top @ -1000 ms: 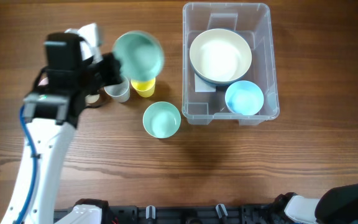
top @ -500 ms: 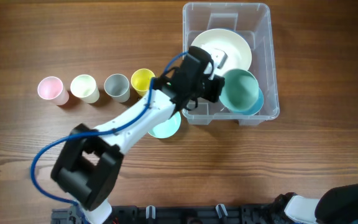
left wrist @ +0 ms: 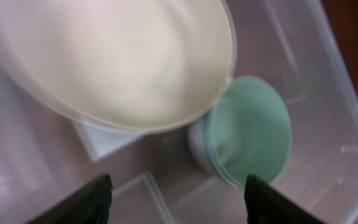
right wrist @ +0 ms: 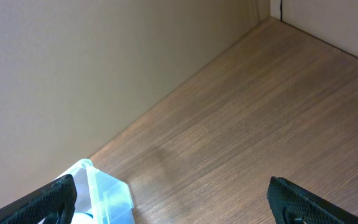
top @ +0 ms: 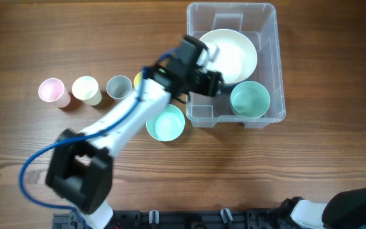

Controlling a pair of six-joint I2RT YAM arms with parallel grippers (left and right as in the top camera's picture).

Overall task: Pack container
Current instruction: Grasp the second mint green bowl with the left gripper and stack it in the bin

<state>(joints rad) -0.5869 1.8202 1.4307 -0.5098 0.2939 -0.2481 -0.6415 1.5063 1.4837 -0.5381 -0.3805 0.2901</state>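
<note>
The mint bowl's rim [top: 150,117] is free on the side [top: 149,122] away from the container. My left gripper should keep going there until its fingers are on either side of the bowl's rim.
The clear container [top: 231,6] stands at the table's back right. Inside it lie a large cream bowl [top: 225,54] and, at the front right corner, a green bowl [top: 250,100]. My left gripper [top: 213,84] hovers over the container's left side, open and holding nothing. In the left wrist view the cream bowl [left wrist: 117,56] fills the top. The green bowl [left wrist: 250,134] sits just beyond my open left gripper [left wrist: 179,202], with a paler rim under it. My right gripper [right wrist: 179,199] is open and empty, away from the container [right wrist: 104,186].
A mint bowl [top: 165,123] sits on the table just left of the container. Pink [top: 51,91], cream [top: 86,90] and grey [top: 119,88] cups stand in a row, with a yellow cup [top: 138,79] partly hidden by my left arm. The right arm [top: 361,207] rests at the front right corner.
My left arm carried the green bowl from the table's left into the container and set it on the blue bowl. The gripper then opened and drew back left. The right arm stayed still.
</note>
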